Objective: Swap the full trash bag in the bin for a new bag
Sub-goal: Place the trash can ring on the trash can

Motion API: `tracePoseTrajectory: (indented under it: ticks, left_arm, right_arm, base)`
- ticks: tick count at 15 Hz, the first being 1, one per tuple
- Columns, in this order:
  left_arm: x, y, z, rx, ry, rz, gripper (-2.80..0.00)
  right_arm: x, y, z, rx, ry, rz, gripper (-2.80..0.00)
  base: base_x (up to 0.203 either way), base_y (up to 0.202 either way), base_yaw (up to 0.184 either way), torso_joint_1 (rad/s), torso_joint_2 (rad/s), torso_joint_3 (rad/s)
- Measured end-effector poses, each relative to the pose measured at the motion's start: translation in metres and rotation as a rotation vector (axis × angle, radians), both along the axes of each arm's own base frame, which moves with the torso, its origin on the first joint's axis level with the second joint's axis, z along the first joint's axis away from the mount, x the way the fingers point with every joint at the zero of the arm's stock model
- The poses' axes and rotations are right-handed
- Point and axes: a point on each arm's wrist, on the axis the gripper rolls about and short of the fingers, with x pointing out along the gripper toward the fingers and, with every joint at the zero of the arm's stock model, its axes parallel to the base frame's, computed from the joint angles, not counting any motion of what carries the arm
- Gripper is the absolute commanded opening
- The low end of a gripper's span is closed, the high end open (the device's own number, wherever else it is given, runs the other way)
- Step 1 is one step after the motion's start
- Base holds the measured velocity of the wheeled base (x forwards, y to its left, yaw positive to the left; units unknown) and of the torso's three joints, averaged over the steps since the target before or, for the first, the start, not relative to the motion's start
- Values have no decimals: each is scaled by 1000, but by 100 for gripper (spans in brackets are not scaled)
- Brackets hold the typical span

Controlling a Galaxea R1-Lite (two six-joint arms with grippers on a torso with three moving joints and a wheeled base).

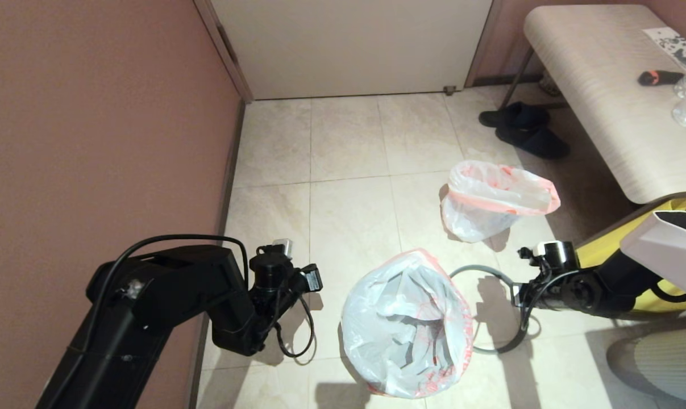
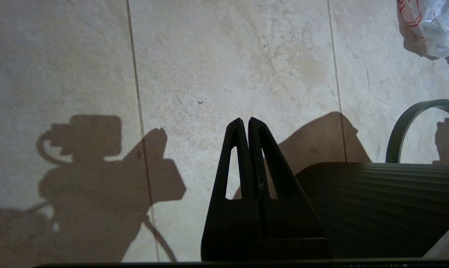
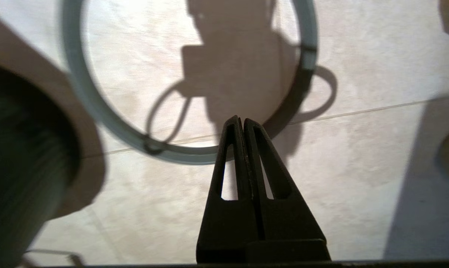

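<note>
The grey ring's outer edge (image 1: 522, 328) is on open tiles, clear of the bin. My right gripper keeps going toward that edge and opens above it.
The bin (image 2: 377, 208) stands on the floor tiles between my arms, its black ribbed wall showing in both wrist views. The new bag (image 1: 405, 329), limp and wrinkled, lines the bin, and its pink-red band is folded over the rim. The grey ring (image 1: 495, 350) lies flat on the floor just right of the bin. Farther back, the full trash bag (image 1: 493, 199) sits on the tiles. My left gripper (image 2: 245, 121) hovers left of the bin, shut and empty. My right gripper (image 3: 240, 120) hangs over the ring's near edge, shut on nothing.
A brown wall runs along the left and a pale door closes the back. Black slippers (image 1: 522, 128) lie under a light bench (image 1: 598, 96) at the back right. A yellow bag (image 1: 610, 250) sits behind my right arm.
</note>
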Motion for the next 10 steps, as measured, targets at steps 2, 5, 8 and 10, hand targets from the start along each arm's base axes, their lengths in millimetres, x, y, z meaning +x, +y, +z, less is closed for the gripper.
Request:
tracePoseTrajectory:
  ticks: [2, 5, 8, 10]
  left_arm:
    - [0, 0, -1, 3, 2, 2, -280]
    - [0, 0, -3, 19, -15, 0, -280]
    - [0, 0, -6, 35, -16, -4, -280]
    - [0, 0, -8, 37, -13, -3, -280]
  right_arm:
    - [5, -10, -26, -55, 43, -3, -280]
    - [10, -26, -48, -103, 21, 25, -280]
    - [14, -46, -66, -156, 42, 75, -280]
    - [17, -58, -76, -176, 62, 86, 0]
  base:
    - [0, 0, 0, 0, 0, 0]
    - [0, 0, 0, 0, 0, 0]
    - [0, 0, 0, 0, 0, 0]
    - [0, 0, 0, 0, 0, 0]
